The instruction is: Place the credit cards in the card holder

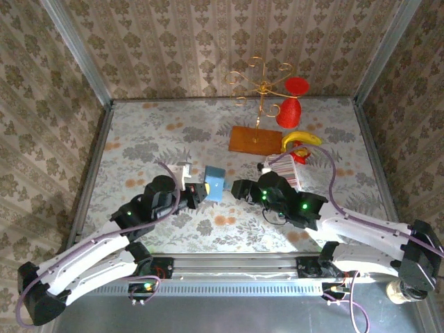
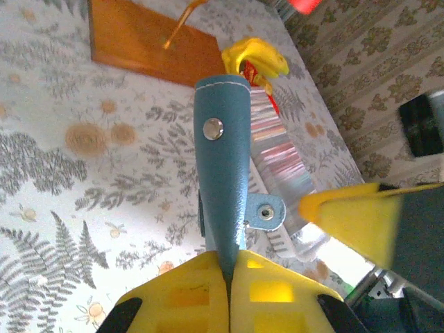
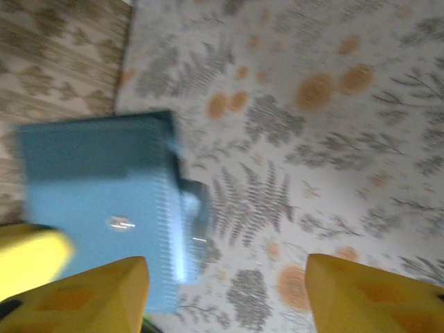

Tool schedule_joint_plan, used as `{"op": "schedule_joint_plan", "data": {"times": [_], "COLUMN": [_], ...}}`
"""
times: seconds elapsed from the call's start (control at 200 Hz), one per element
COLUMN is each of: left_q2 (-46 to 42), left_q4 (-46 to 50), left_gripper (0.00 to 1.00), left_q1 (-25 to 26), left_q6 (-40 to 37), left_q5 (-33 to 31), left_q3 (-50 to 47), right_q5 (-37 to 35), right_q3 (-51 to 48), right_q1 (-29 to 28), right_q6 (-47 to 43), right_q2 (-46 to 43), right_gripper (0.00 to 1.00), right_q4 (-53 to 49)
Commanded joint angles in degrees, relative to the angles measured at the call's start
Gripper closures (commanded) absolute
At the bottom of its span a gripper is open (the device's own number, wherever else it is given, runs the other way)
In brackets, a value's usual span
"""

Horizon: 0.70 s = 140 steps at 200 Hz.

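Note:
The card holder is shut in the robot's left gripper, so next the right gripper grasps its snap tab while the left gripper opens the card holder's cover.
The card holder is a teal-blue case with a snap tab, held on edge above the table's middle. My left gripper is shut on its lower edge, and in the left wrist view the yellow jaws pinch the card holder tight. Just right of it, my right gripper is open with only the tablecloth between its fingers. In the blurred right wrist view the card holder lies left of the open gripper. A pale strip runs along its edge; I cannot tell whether it is one of the credit cards.
A silvery ridged tray lies right of the holder, beside a banana. Behind stand an orange-brown board with a gold wire stand and red pieces. Patterned walls close in three sides.

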<state>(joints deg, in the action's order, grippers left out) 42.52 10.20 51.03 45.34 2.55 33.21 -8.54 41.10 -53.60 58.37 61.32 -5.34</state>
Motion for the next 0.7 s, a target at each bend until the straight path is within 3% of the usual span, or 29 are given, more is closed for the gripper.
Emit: {"op": "schedule_joint_plan", "data": {"times": [0.0,0.085,0.225,0.33,0.44,0.565,0.695], "left_q2": [-0.1,0.0,-0.4,-0.4,-0.6,-0.6,-0.9], "left_q4": [-6.5,-7.7,-10.5,-10.6,-10.6,-10.3,-10.1], "left_gripper": [1.00,1.00,1.00,1.00,1.00,1.00,1.00], "left_q1": [0.4,0.4,0.5,0.5,0.6,0.8,0.9], "left_q6": [5.9,6.9,8.0,7.6,7.5,7.7,8.1], "left_q5": [3.3,4.0,5.2,5.9,6.2,6.8,6.8], "left_q3": [-2.3,-3.0,-3.9,-3.5,-3.8,-4.0,-4.3], "right_q5": [2.2,3.8,4.7,4.3,3.6,2.6,2.1], "right_q3": [-2.4,-2.2,-0.8,-1.0,-1.2,-1.9,-2.9], "right_q1": [0.3,0.3,0.3,0.4,0.8,1.0,1.4], "right_q6": [-1.5,-1.9,-1.6,-0.8,-0.1,-0.1,0.3], "right_q2": [-1.6,-0.5,2.9,4.3,4.3,3.1,2.4], "right_gripper": [0.32,0.27,0.29,0.39,0.55,0.58,0.71], "right_q4": [5.4,6.0,3.6,4.3,4.8,4.8,4.5]}}
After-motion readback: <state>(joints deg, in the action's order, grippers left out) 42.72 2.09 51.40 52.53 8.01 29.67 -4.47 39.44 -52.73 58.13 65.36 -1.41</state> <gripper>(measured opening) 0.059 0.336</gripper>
